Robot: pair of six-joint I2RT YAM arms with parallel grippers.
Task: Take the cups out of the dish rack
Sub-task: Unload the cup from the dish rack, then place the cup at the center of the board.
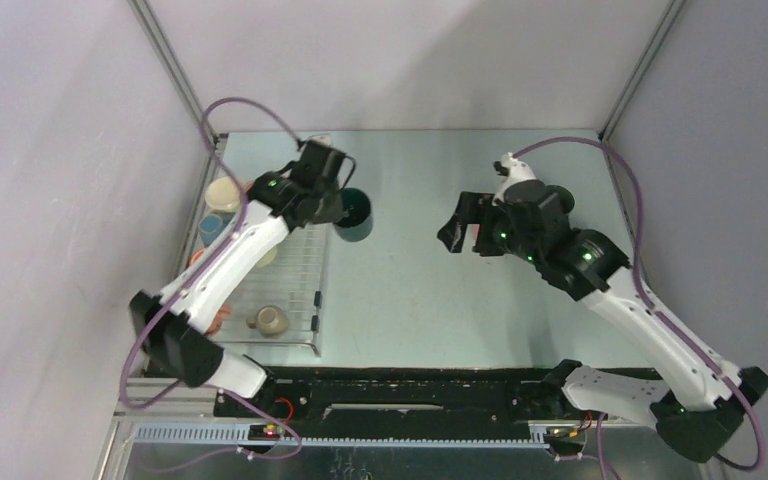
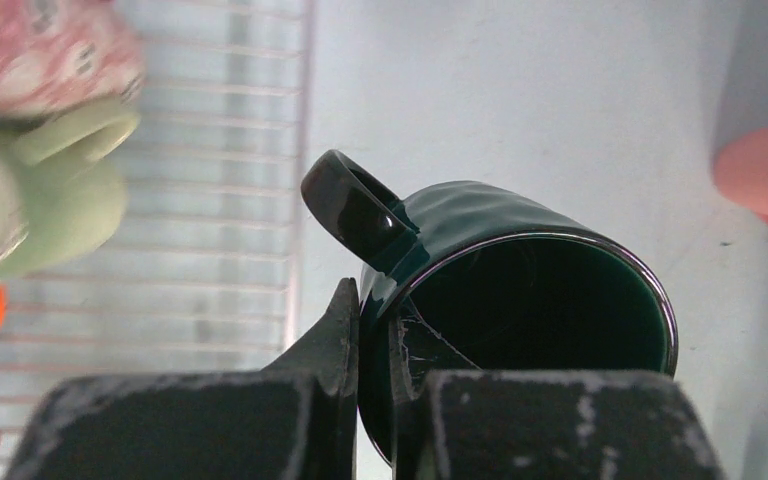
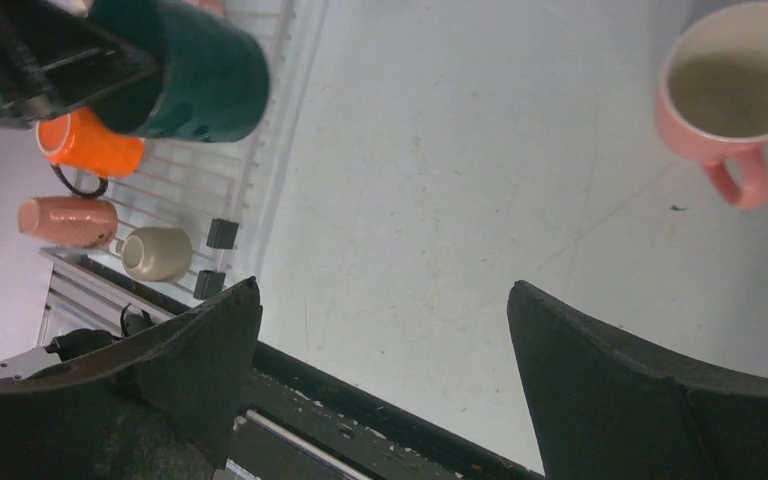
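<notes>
The dark teal mug (image 1: 357, 218) is hanging with its opening up and is clear of the rack, so my left gripper should go on carrying it until it stands next to the upright pink mug.
My left gripper (image 1: 328, 200) is shut on the rim of a dark teal mug (image 1: 354, 214), one finger inside and one outside (image 2: 372, 335). It holds the mug (image 2: 520, 270) tilted, just right of the dish rack (image 1: 295, 270). In the rack are a cream mug (image 1: 223, 194), a light blue one (image 1: 210, 229), a cream one (image 1: 269, 320), an orange one (image 3: 90, 145), a pink one on its side (image 3: 65, 220) and a pale green one (image 2: 50, 195). My right gripper (image 1: 457, 232) is open and empty above the table's middle (image 3: 380, 300). A pink mug (image 3: 732, 90) stands upright on the table.
A dark mug (image 1: 561, 196) shows partly behind the right arm at the back right. The rack's right edge (image 2: 305, 150) runs beside the held mug. A black rail (image 1: 410, 385) runs along the near table edge. Grey walls close in on both sides and the back.
</notes>
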